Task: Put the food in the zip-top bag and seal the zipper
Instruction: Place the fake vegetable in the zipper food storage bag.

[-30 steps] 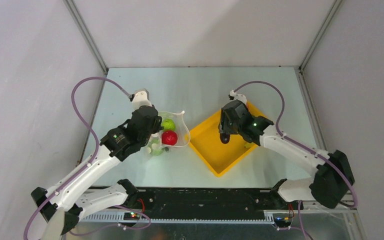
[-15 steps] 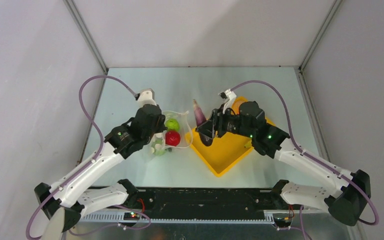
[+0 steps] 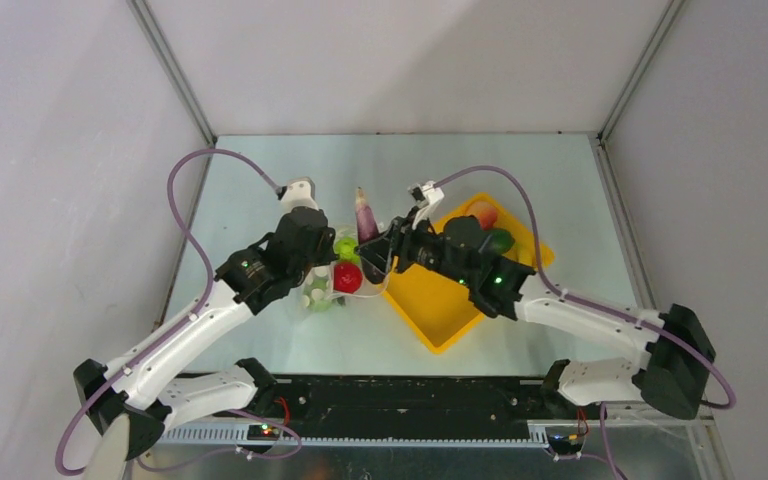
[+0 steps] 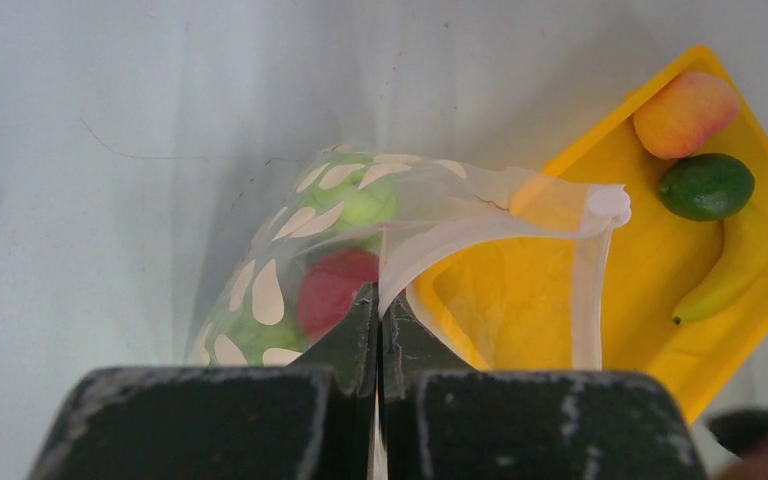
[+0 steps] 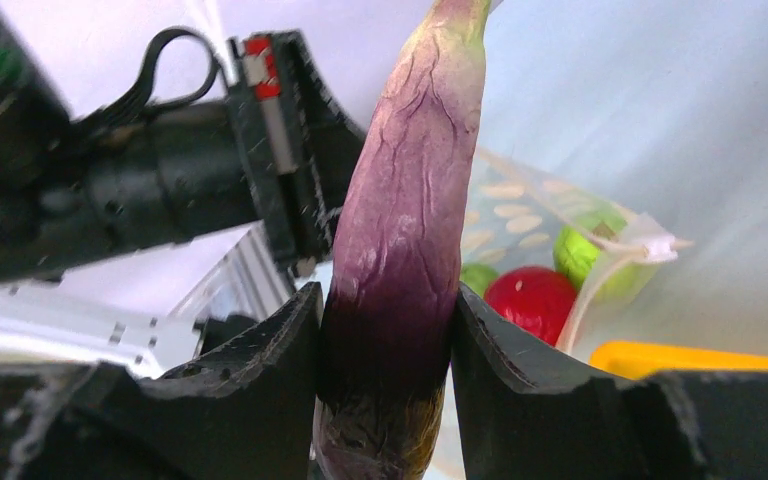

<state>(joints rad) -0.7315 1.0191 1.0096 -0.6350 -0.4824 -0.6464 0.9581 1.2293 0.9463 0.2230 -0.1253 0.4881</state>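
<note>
My right gripper should keep moving the purple eggplant toward the red tomato (image 3: 347, 277) and let it go inside the bag, because the bag's opening (image 3: 368, 285) is open under the eggplant.
The zip-top bag (image 3: 332, 283) lies left of centre, its mouth held up toward the tray. My left gripper (image 4: 378, 300) is shut on the bag's white zipper (image 4: 480, 228) strip. Inside the bag (image 4: 260, 290) are a red tomato (image 4: 328, 290) and green round fruits (image 4: 365, 205). My right gripper (image 5: 388, 300) is shut on a purple eggplant (image 5: 405, 220), which stands upright. In the top view the eggplant (image 3: 365, 218) hangs just above the bag's mouth, beside the tomato (image 3: 346, 277).
A yellow tray (image 3: 440, 322) sits right of the bag, touching its mouth. It holds a peach (image 4: 685, 112), a dark green fruit (image 4: 706, 186) and a banana (image 4: 730, 270). Grey walls close in the table on three sides.
My right arm has swung left from over the tray to the bag's mouth, carrying the eggplant. The left gripper has kept its hold on the bag and shifted slightly right.
</note>
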